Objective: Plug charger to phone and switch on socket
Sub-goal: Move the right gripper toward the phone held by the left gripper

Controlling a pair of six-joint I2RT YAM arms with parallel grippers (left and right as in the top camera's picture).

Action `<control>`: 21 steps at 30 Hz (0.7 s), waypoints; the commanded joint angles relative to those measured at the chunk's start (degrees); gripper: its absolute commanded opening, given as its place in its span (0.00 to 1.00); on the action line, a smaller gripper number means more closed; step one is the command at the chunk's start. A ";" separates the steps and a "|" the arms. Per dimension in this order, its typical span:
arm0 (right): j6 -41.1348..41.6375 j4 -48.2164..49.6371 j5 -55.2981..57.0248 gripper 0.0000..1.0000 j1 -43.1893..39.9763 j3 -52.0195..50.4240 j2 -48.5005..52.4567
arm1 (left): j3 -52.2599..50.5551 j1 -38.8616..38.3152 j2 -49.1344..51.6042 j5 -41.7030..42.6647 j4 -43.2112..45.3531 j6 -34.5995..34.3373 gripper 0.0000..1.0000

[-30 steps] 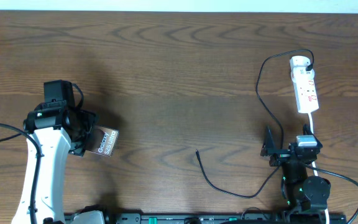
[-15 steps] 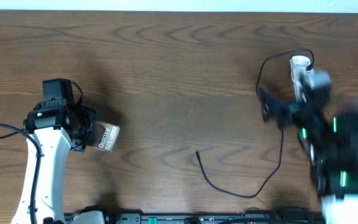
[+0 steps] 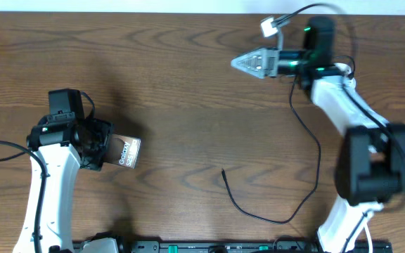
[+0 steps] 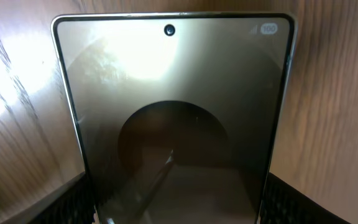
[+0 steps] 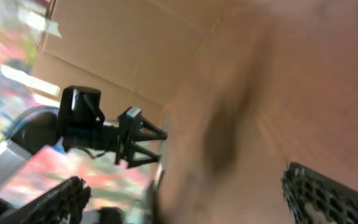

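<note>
The phone's lettered end [image 3: 124, 151] sticks out past my left gripper. I should go on moving my right gripper toward that end [image 3: 135, 152] until its open fingers close on it.
My left gripper [image 3: 104, 151] is shut on the phone [image 3: 126, 153], a grey-brown handset with "Galaxy" lettering, and holds it at the left of the table. In the left wrist view the phone's shiny face [image 4: 173, 112] fills the frame between my fingers [image 4: 176, 211]. The charger's black cable [image 3: 318, 158] loops across the right of the table, and its plug tip [image 3: 223, 171] lies free near the middle front. My right gripper [image 3: 250, 63] is open and empty, raised at the far right and pointing left. The right wrist view is blurred, with the fingers [image 5: 191, 199] wide apart. My right arm hides the socket.
The brown wooden table [image 3: 188, 91] is bordered by a white wall strip along the far edge [image 3: 118, 7]. My right arm [image 3: 361, 161] stretches from the front right up to the far edge. The arm bases sit along the front edge.
My right arm has swung fast from the front right edge up to the far right, now covering the socket. My left gripper has shifted the phone slightly to the right.
</note>
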 commanded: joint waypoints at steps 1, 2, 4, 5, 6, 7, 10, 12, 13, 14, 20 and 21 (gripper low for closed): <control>14.49 3.39 -5.09 0.99 4.07 1.07 3.91 | 0.11 0.22 -0.31 2.56 -0.17 -6.84 0.07; 14.49 3.72 -4.76 0.99 5.14 1.07 4.68 | 0.11 0.22 -0.31 3.02 -0.35 -8.50 0.07; 14.49 3.69 -3.69 0.99 7.23 1.07 5.60 | 0.11 0.22 -0.26 3.87 -0.39 -11.96 0.07; 14.49 3.69 -3.02 0.99 8.46 1.07 5.99 | 0.11 0.22 -0.26 4.28 -0.42 -14.10 0.07; 14.49 3.69 -2.32 0.99 9.62 1.07 6.10 | 0.11 0.22 -0.26 4.72 -0.39 -15.91 0.07; 14.49 3.67 -1.60 0.99 10.64 1.07 6.16 | 0.11 0.22 -0.26 5.22 -0.37 -17.92 0.07; 14.60 3.67 0.70 0.99 13.79 1.07 6.16 | 0.11 0.22 -0.22 5.70 -0.35 -23.19 0.07; 14.97 3.65 2.49 0.99 15.96 1.05 6.16 | 0.11 0.22 -0.07 5.73 -0.35 -25.86 0.07; 14.93 3.67 3.21 0.99 16.87 1.05 6.16 | 0.11 0.22 -0.02 5.73 -0.35 -26.84 0.07; 14.91 3.65 4.11 0.99 17.90 1.05 6.16 | 0.11 0.22 0.00 5.73 -0.35 -27.76 0.07; 14.91 3.63 8.61 0.99 22.34 1.05 6.16 | 0.11 0.22 0.17 8.72 -0.35 -30.73 0.07; 14.91 3.65 8.74 0.99 22.77 1.05 6.16 | 0.11 0.24 0.17 9.94 -0.35 -31.41 0.07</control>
